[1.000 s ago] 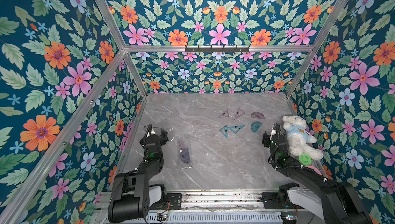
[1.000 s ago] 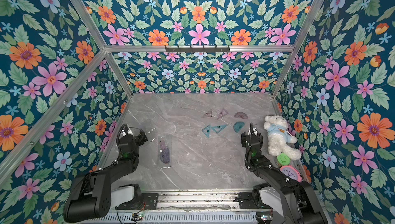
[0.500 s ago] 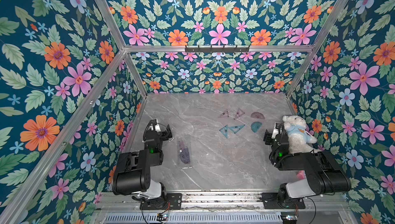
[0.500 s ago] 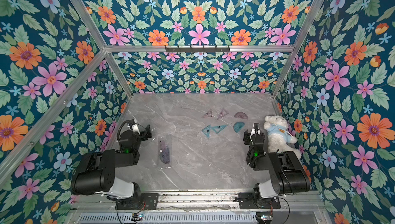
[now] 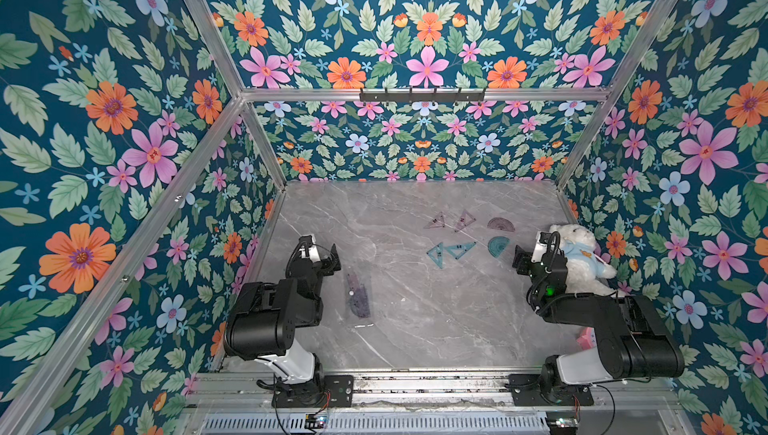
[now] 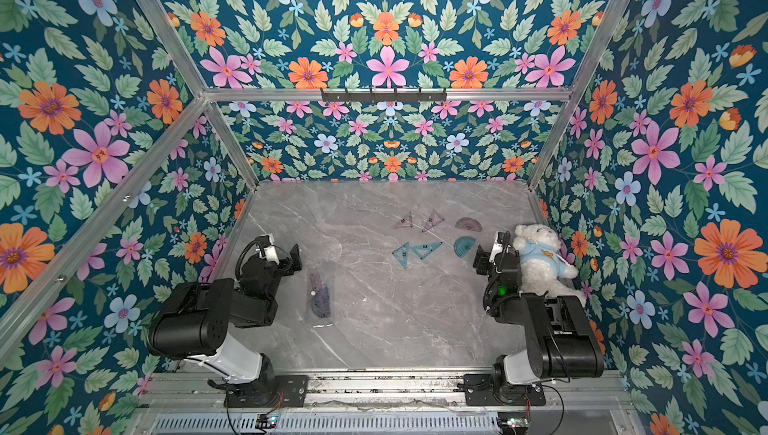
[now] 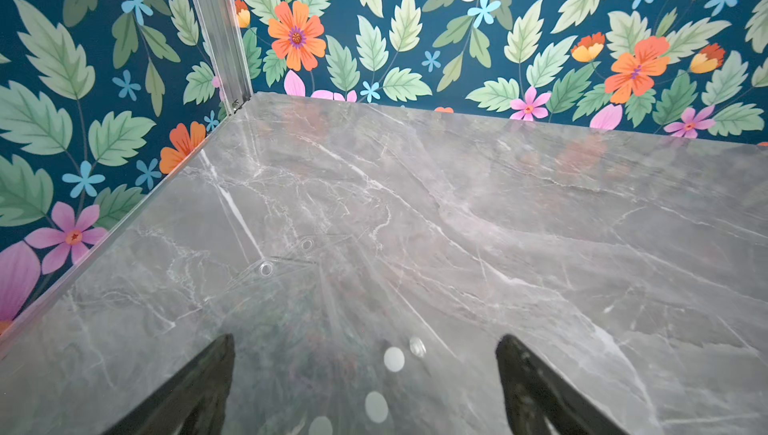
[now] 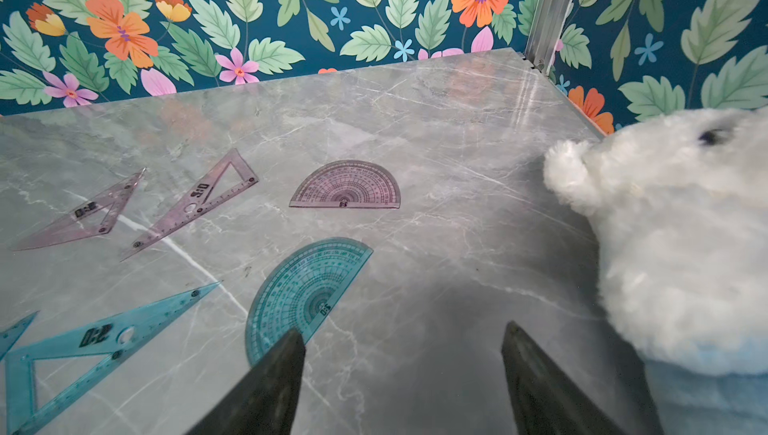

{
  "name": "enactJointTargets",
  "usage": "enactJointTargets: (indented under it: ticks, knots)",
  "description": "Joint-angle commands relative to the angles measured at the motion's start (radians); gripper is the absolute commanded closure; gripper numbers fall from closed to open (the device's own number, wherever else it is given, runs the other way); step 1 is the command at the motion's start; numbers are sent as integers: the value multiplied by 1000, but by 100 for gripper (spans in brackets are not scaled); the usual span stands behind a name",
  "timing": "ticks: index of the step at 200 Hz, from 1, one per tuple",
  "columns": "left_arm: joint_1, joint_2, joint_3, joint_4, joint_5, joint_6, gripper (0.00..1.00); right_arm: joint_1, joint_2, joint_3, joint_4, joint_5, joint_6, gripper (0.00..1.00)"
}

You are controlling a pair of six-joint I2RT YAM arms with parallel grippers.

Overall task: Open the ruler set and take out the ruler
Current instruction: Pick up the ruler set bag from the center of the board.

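The pouch (image 5: 359, 296) is lying flat, far from my right gripper. So I should pinch the pouch's long edge (image 5: 348, 303) with my left gripper and bring the pouch to my right gripper.
The ruler set (image 5: 358, 296) is a clear pouch lying flat on the marble table, left of centre, also seen in a top view (image 6: 320, 293). A purple ruler (image 6: 316, 282) shows through it. My left gripper (image 5: 322, 253) is open, just beyond the pouch's far left end and apart from it. In the left wrist view small round dots lie on the table before the open left gripper (image 7: 365, 370). My right gripper (image 5: 521, 260) is open over bare table at the right. In the right wrist view the right gripper (image 8: 403, 354) holds nothing.
Loose on the table lie a teal protractor (image 8: 303, 296), a purple protractor (image 8: 345, 185), two purple set squares (image 8: 195, 200) and teal set squares (image 5: 451, 251). A white teddy bear (image 5: 582, 254) leans at the right wall beside my right arm. A pink object (image 5: 586, 337) sits behind that arm.
Both arms have moved forward and come down a little, so their elbows look smaller. The left gripper has turned towards the pouch. The pouch and loose pieces have not moved.
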Motion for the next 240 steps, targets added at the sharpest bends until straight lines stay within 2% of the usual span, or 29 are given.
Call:
enactJointTargets:
  ticks: [1, 28, 56, 71, 88, 113, 131, 157, 175, 204, 224, 240]
  knots:
    - [-2, -3, 0, 54, -17, 12, 1, 0, 0, 4, 12, -1, -3, 26]
    - [-2, -63, -12, 28, -34, 8, 1, 14, -50, 3, -18, 32, -14, 30]
    - [-4, -245, 66, -287, -94, -41, 1, 31, -195, 88, -300, 63, -21, 29]
    - [-5, -332, 160, -548, -183, -193, 1, 54, -257, 120, -357, 96, -6, 29]
    - [-4, -397, 265, -861, -219, -362, 1, 69, -331, 154, -425, 40, 80, 30]
    - [-22, -503, 232, -980, -141, -544, 1, 124, -388, 302, -689, -80, 209, 33]
    - [-82, -553, 229, -1076, -152, -608, 1, 213, -377, 398, -842, -161, 231, 33]
    - [-274, -549, 290, -1301, -280, -622, 1, 415, -320, 479, -964, -124, 240, 33]
    - [-362, -536, 312, -1445, -335, -681, 1, 550, -245, 546, -1048, -102, 253, 33]
    - [-414, -545, 267, -1519, -298, -766, 4, 667, -103, 646, -1159, -102, 295, 32]
    - [-421, -532, 245, -1530, -272, -759, 5, 682, -52, 654, -1157, -117, 319, 32]
    - [-422, -498, 249, -1536, -197, -715, 7, 682, -36, 657, -1165, -125, 327, 32]
